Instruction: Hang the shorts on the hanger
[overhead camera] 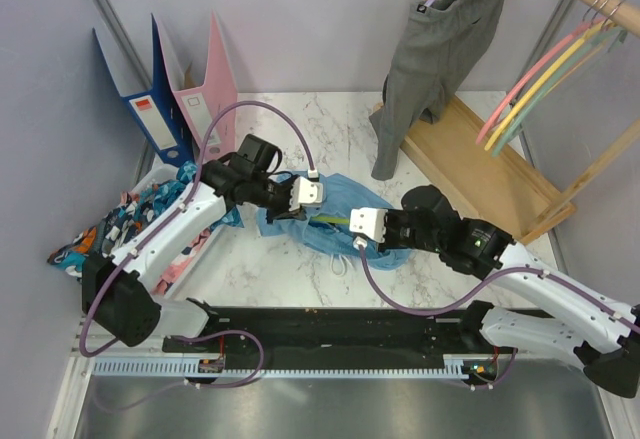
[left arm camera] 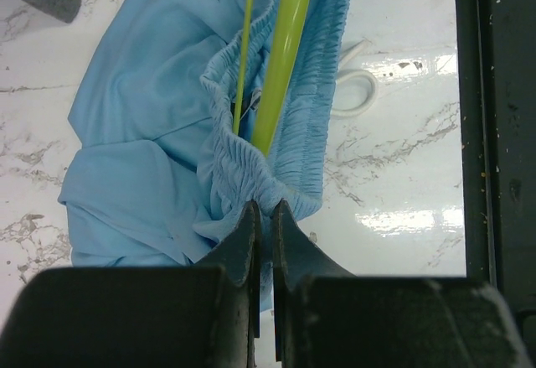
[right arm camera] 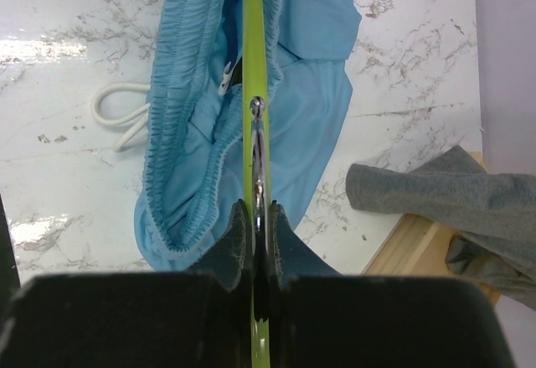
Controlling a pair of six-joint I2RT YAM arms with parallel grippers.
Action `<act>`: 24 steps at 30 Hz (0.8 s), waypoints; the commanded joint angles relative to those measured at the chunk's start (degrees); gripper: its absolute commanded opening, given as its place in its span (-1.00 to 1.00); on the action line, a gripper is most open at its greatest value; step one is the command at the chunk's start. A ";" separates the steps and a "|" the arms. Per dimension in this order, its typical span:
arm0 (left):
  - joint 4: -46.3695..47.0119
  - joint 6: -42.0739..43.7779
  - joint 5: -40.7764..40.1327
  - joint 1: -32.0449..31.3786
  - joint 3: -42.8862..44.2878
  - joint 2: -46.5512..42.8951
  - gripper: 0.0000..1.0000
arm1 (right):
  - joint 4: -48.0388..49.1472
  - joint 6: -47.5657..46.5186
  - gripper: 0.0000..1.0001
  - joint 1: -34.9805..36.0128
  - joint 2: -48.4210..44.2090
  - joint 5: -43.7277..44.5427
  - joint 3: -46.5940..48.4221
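Observation:
The waistband is pinched in my left gripper just past the hanger's end, so next my left gripper takes the hanger's end and waistband together before my right gripper leaves the hook.
The light blue shorts lie bunched on the marble table between my two arms. The lime hanger runs through their elastic waistband opening. My left gripper is shut on the gathered waistband of the shorts. My right gripper is shut on the hanger at its metal hook, with the shorts spread beyond it. From above, the left gripper and right gripper face each other over the fabric. A white drawstring loops out onto the table.
Grey trousers hang from a wooden rack at the back right, beside pink and yellow hangers. Binders and a pile of patterned clothes fill the left side. A black rail runs along the near edge.

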 commanded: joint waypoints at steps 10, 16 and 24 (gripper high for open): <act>3.09 -9.03 4.67 -0.94 3.62 0.62 -0.95 | 13.41 9.19 -1.00 0.46 1.09 -2.78 0.99; 2.92 -4.38 1.18 -1.12 0.64 -2.54 -0.16 | 20.71 10.61 -1.00 0.54 -0.57 -4.18 -2.52; 6.34 2.93 1.24 -0.77 -4.90 -7.46 0.43 | 25.10 9.20 -1.00 0.46 -0.49 -7.08 -5.86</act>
